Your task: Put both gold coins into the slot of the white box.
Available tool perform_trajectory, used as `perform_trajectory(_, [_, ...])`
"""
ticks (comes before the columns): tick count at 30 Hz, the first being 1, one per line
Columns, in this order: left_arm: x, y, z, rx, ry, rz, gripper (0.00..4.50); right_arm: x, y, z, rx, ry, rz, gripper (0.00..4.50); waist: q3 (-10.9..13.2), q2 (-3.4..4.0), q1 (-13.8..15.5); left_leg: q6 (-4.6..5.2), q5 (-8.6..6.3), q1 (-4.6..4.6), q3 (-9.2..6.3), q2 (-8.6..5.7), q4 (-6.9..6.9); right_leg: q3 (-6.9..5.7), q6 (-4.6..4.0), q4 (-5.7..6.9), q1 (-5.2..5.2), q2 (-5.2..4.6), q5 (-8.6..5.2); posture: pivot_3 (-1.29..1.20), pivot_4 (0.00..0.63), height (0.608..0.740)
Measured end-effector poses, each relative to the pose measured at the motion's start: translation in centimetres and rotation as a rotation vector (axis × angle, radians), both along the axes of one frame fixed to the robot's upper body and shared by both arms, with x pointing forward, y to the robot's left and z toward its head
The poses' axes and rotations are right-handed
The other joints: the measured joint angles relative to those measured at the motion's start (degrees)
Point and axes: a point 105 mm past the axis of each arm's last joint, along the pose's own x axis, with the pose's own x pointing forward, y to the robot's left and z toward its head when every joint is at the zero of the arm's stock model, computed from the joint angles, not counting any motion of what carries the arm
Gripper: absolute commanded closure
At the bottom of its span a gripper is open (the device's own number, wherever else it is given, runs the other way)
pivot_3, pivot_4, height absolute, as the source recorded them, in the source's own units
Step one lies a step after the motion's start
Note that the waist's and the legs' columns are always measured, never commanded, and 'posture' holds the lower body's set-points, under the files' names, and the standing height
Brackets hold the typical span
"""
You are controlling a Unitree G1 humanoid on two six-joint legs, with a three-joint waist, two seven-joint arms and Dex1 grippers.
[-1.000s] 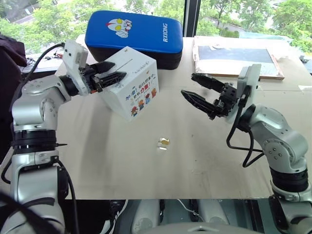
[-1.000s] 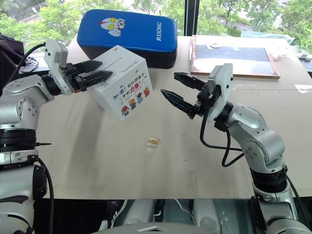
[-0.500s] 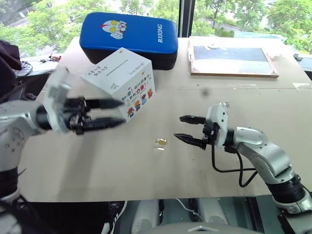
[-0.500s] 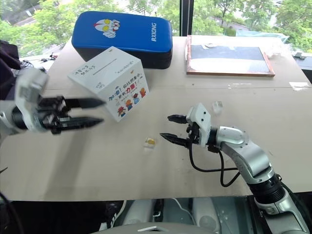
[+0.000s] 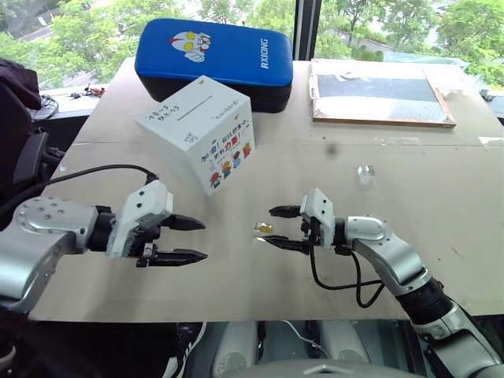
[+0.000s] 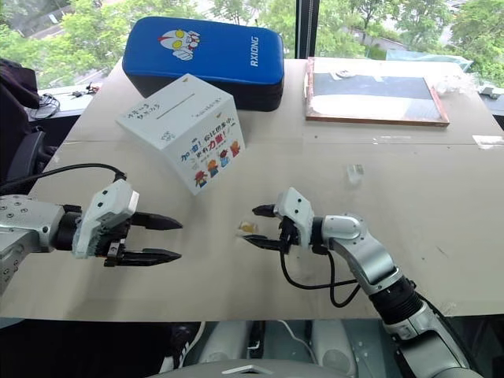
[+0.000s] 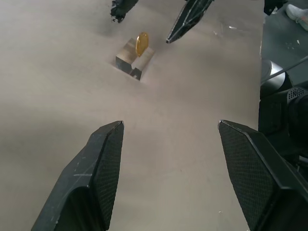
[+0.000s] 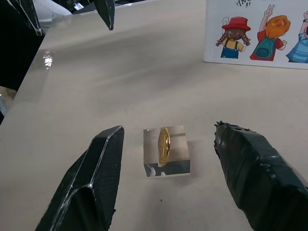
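Observation:
The slot (image 5: 195, 108) is nearer my left gripper, and the gold coin is between my right gripper's fingers. My right gripper should pick up the coin (image 5: 264, 227) and pass it to my left gripper.
The white box (image 5: 201, 134) stands on the table at the back left, its slot (image 5: 195, 111) a dark line on the top face. One gold coin (image 5: 266, 228) stands on edge in a small clear holder (image 8: 166, 155) in front of the box. My right gripper (image 5: 265, 225) lies low over the table, open, one finger on each side of the coin and holder without touching them. Left of the coin my left gripper (image 5: 205, 240) hovers open and empty, pointing at the coin (image 7: 141, 44) from a short way off.
A blue padded case (image 5: 214, 55) lies right behind the box. A framed dark board (image 5: 382, 90) lies at the back right. Another small clear holder (image 5: 364, 172) sits right of centre; what it holds I cannot tell. The table's front edge (image 5: 260, 319) runs just below both grippers.
The left gripper has drawn back from the white box and sunk low over the table. The right gripper has come down and leftward until its open fingers flank the coin.

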Motion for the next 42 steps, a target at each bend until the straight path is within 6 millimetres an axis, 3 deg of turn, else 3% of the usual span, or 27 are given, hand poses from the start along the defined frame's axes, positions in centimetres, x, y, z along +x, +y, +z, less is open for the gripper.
perform_trajectory(1, [0.0,0.0,-0.1,0.001,0.002,0.000,1.35,0.0,0.0,0.0,0.001,-0.003,0.003,1.27,0.0,0.00,0.0,0.00,0.00,0.00,0.00,0.00,0.00,0.00,0.00,0.00,0.00,0.00,0.00,0.00,0.150,0.740])
perform_trajectory(4, [0.0,-0.1,-0.3,0.008,0.006,0.001,1.29,-0.1,0.1,-0.1,-0.001,-0.004,0.009,2.06,0.0,0.00,0.0,0.00,0.00,0.00,0.03,0.00,0.00,0.02,0.00,-0.01,0.00,0.00,0.00,0.00,0.150,0.740])
perform_trajectory(5, [0.1,0.0,-0.3,0.010,0.004,0.003,1.29,0.0,0.1,-0.2,-0.003,-0.001,0.010,2.74,0.0,0.00,0.0,0.00,0.00,0.00,0.03,-0.01,0.00,0.02,0.00,-0.01,0.01,0.00,0.00,0.00,0.150,0.740])
perform_trajectory(6, [0.1,0.0,-0.3,0.011,0.000,0.005,1.29,0.0,0.1,-0.3,-0.007,0.002,0.010,3.00,0.0,0.00,0.0,0.00,0.00,0.00,0.03,-0.01,0.00,0.02,0.00,-0.01,0.00,0.00,0.00,0.00,0.150,0.740])
perform_trajectory(9, [0.4,-0.1,0.0,0.012,-0.017,0.008,1.29,0.0,0.1,-0.7,-0.021,0.007,0.017,4.39,0.0,0.00,0.0,0.00,0.00,0.01,0.02,-0.01,0.00,0.01,0.00,0.00,0.00,0.00,0.00,0.00,0.150,0.740])
perform_trajectory(20, [0.4,-0.1,-0.1,0.012,-0.009,0.020,1.29,-0.2,0.3,-0.9,-0.038,0.004,0.038,4.46,0.0,0.00,-0.1,0.00,0.00,0.02,0.02,-0.01,0.00,0.01,0.01,0.01,0.01,0.01,0.00,0.00,0.150,0.740])
perform_trajectory(23, [0.6,-0.6,0.2,-0.055,-0.006,0.034,1.29,0.1,-0.1,-0.7,-0.014,0.037,0.015,4.46,0.0,0.00,0.0,0.00,0.00,0.01,0.01,-0.01,0.01,0.01,0.01,0.01,0.01,0.00,0.01,0.00,0.150,0.740])
perform_trajectory(31, [1.5,-3.4,4.3,-0.454,0.002,0.051,1.29,1.0,-0.8,5.2,0.339,0.165,-0.051,4.46,0.0,-0.03,0.0,0.00,0.00,0.01,-0.10,0.00,0.09,-0.03,0.02,0.10,0.05,-0.03,0.02,0.00,0.150,0.740])
perform_trajectory(35, [2.9,-4.9,7.8,-0.812,0.002,0.071,1.29,1.1,-0.7,9.1,0.580,0.239,-0.050,4.46,0.0,-0.02,0.1,0.00,0.00,0.02,-0.25,-0.01,0.20,-0.01,0.02,0.16,0.13,-0.11,0.03,0.00,0.150,0.740])
perform_trajectory(38, [3.6,-6.3,8.4,-0.998,0.071,0.098,1.29,0.7,-0.3,11.5,0.687,0.249,-0.018,4.46,0.0,-0.04,-0.1,-0.02,0.01,0.02,-0.25,-0.04,0.22,0.01,0.02,0.19,0.14,-0.37,0.04,0.00,0.150,0.740])
perform_trajectory(42, [4.2,-7.4,8.6,-1.172,0.166,0.147,1.29,0.6,0.0,12.6,0.735,0.270,-0.015,4.46,0.0,-0.04,0.0,-0.05,0.03,0.02,-0.26,-0.13,0.23,-0.03,0.03,0.25,0.14,-0.48,0.04,0.00,0.150,0.740])
